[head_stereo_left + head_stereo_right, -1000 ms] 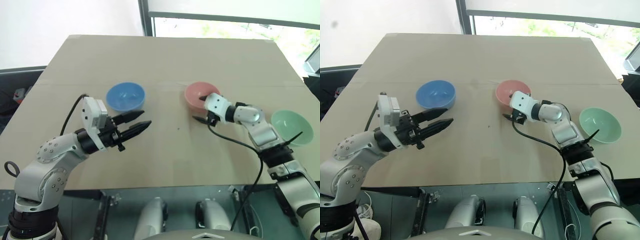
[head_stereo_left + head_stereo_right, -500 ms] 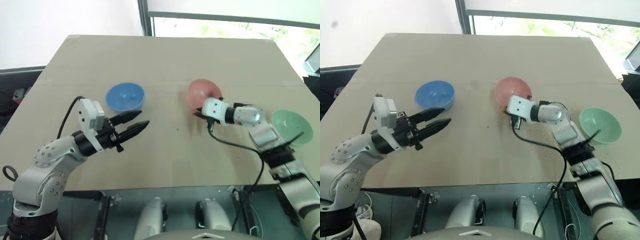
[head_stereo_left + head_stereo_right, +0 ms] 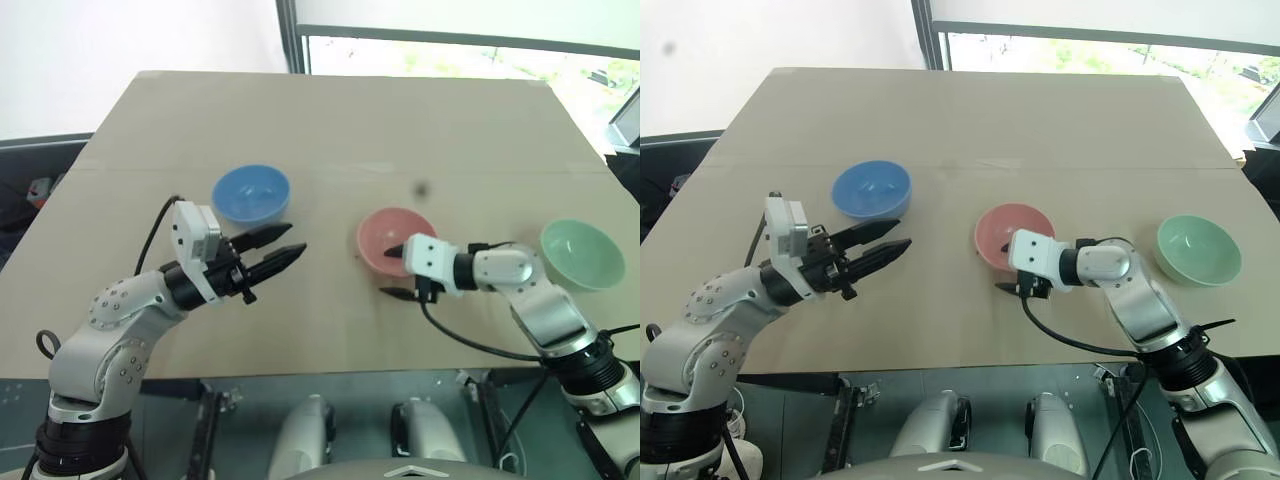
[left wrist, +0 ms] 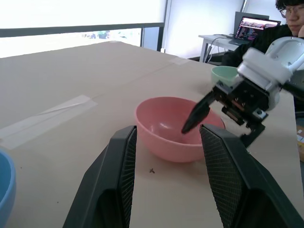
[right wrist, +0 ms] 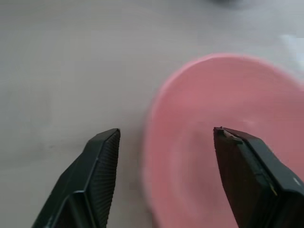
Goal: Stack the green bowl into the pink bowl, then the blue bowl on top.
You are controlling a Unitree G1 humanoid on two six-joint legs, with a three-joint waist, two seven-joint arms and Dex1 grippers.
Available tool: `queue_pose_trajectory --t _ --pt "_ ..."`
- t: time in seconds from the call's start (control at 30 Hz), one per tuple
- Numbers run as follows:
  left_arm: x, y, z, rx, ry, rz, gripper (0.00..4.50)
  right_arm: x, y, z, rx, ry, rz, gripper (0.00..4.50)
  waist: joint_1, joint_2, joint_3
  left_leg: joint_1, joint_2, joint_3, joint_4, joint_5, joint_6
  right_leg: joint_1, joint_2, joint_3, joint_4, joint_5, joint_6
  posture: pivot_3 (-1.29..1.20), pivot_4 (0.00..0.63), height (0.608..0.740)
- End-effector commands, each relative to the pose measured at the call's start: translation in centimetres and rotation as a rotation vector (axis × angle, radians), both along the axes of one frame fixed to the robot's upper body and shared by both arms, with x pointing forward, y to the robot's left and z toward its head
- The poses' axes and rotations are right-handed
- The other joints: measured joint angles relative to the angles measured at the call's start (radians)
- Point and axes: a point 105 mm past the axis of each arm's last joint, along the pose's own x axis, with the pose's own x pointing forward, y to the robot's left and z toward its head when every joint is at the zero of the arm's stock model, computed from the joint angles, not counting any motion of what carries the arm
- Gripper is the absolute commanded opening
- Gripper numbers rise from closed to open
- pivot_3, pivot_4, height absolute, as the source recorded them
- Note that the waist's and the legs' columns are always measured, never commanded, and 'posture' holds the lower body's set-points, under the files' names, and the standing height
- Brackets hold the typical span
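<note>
The green bowl [image 3: 583, 254] seems about the same width as the pink bowl [image 3: 388, 235], so the green bowl will cover most of the pink bowl when I lower it in.
The pink bowl [image 3: 393, 238] rests upright on the table, right of centre. My right gripper [image 3: 388, 272] is open astride its near rim, one finger over the inside and one outside; the right wrist view shows the rim [image 5: 156, 123] in the gap, touching neither finger. The blue bowl [image 3: 251, 193] sits at the left. Just in front of it and to its right, my left gripper [image 3: 296, 239] hovers open and empty, pointing toward the pink bowl [image 4: 173, 127]. The green bowl [image 3: 582, 254] stands alone at the far right.
The bowls sit on a tan cardboard-covered table [image 3: 330, 120] with a window behind it. In the left wrist view a person [image 4: 289, 19] sits at a desk with a laptop [image 4: 254, 26] beyond the table.
My right gripper shut on the pink bowl's rim, tilted it and dragged it toward the table's near edge, then opened; the bowl now lies flat. The left arm and the other bowls stayed put.
</note>
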Motion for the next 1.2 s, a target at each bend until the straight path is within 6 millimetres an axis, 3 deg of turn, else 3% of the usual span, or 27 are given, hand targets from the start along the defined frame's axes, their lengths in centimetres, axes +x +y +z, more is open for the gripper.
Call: queue_pose_trajectory --t 0.03,0.1,0.2,0.27,0.4,0.57,0.67,0.83,0.9,0.93,1.07,1.2 --pt "0.1 -0.1 0.7 0.009 -0.046 -0.021 2.22 -1.3 -4.5 4.8 0.146 -0.036 -0.177 3.09 0.01 0.0 0.0 -0.001 0.0 -0.001 0.0 0.0 0.001 0.0 0.0 -0.001 0.0 0.0 0.0 0.0 0.15 0.74" --pt "0.2 -0.3 0.7 0.006 -0.047 -0.033 2.22 -0.8 -8.1 5.3 0.163 -0.064 -0.365 3.09 0.014 0.0 0.0 -0.002 -0.001 -0.001 0.0 -0.001 0.001 0.0 -0.001 -0.001 -0.001 0.0 0.0 0.0 0.15 0.74" --pt "0.2 -1.0 0.8 -0.011 -0.059 -0.1 2.22 0.1 -15.5 3.2 0.015 -0.142 -0.726 3.09 0.015 -0.001 -0.001 0.0 -0.001 0.001 0.0 -0.001 0.002 0.001 -0.001 -0.001 -0.004 0.0 0.0 0.0 0.15 0.74" --pt "-0.5 -1.5 1.6 -0.051 -0.086 -0.189 2.22 0.1 -17.8 1.7 -0.03 -0.141 -0.842 3.09 0.014 -0.002 -0.001 0.0 -0.002 0.001 0.0 -0.001 0.002 0.001 -0.001 0.0 -0.003 0.0 0.0 0.0 0.15 0.74" --pt "-3.0 -2.2 1.8 -0.045 -0.042 -0.457 2.22 0.4 -19.4 -1.5 -0.087 -0.094 -0.938 3.09 -0.007 0.0 -0.001 0.003 -0.001 0.005 0.001 -0.001 0.001 0.001 0.001 0.003 0.0 0.0 0.0 0.0 0.15 0.74" --pt "-3.4 -2.5 2.1 -0.015 -0.03 -0.569 2.22 1.3 -19.5 -3.3 -0.076 -0.052 -0.955 3.09 -0.015 0.0 -0.001 0.005 0.0 0.005 0.0 0.0 0.0 0.001 0.002 0.005 0.0 0.0 0.0 0.0 0.15 0.74" --pt "-2.9 -2.7 2.3 -0.014 -0.05 -0.552 2.22 1.6 -19.2 -3.2 -0.044 -0.041 -0.943 2.28 -0.011 0.0 -0.001 0.004 0.0 0.004 0.0 0.0 0.001 0.001 0.002 0.005 -0.001 0.0 0.0 0.0 0.15 0.74" --pt "-2.7 -2.7 2.0 -0.021 -0.053 -0.515 2.22 2.0 -18.9 -1.8 -0.041 -0.094 -0.922 0.21 -0.008 0.0 -0.001 0.002 0.0 0.004 0.0 -0.001 0.002 0.0 0.001 0.004 -0.002 0.0 0.0 0.0 0.15 0.74" --pt "-2.3 -2.6 1.9 -0.021 -0.057 -0.476 2.22 2.2 -18.1 -0.7 -0.032 -0.134 -0.881 0.02 -0.006 0.0 -0.001 0.002 0.0 0.004 0.0 -0.001 0.002 0.0 0.001 0.005 -0.002 0.0 0.0 0.0 0.15 0.74" --pt "-2.0 -2.4 1.7 -0.015 -0.061 -0.446 2.22 2.2 -16.7 0.1 -0.005 -0.155 -0.813 0.02 -0.006 0.001 -0.001 0.002 0.0 0.004 0.0 -0.001 0.002 0.0 0.001 0.004 -0.002 0.0 0.0 0.0 0.15 0.74" --pt "-0.3 -1.6 1.0 0.003 -0.07 -0.283 2.22 0.0 -7.4 3.7 0.166 -0.158 -0.389 0.02 -0.016 0.001 0.0 0.003 0.001 0.004 0.0 -0.001 0.001 0.0 0.002 0.005 -0.001 0.0 0.0 0.0 0.15 0.74" --pt "2.9 0.3 1.0 -0.041 -0.09 0.012 2.22 -1.9 0.8 4.1 0.259 -0.072 -0.056 0.02 -0.015 0.0 -0.001 0.004 0.002 0.002 0.0 -0.001 0.001 0.001 0.002 0.004 0.0 0.0 0.0 0.0 0.15 0.74"
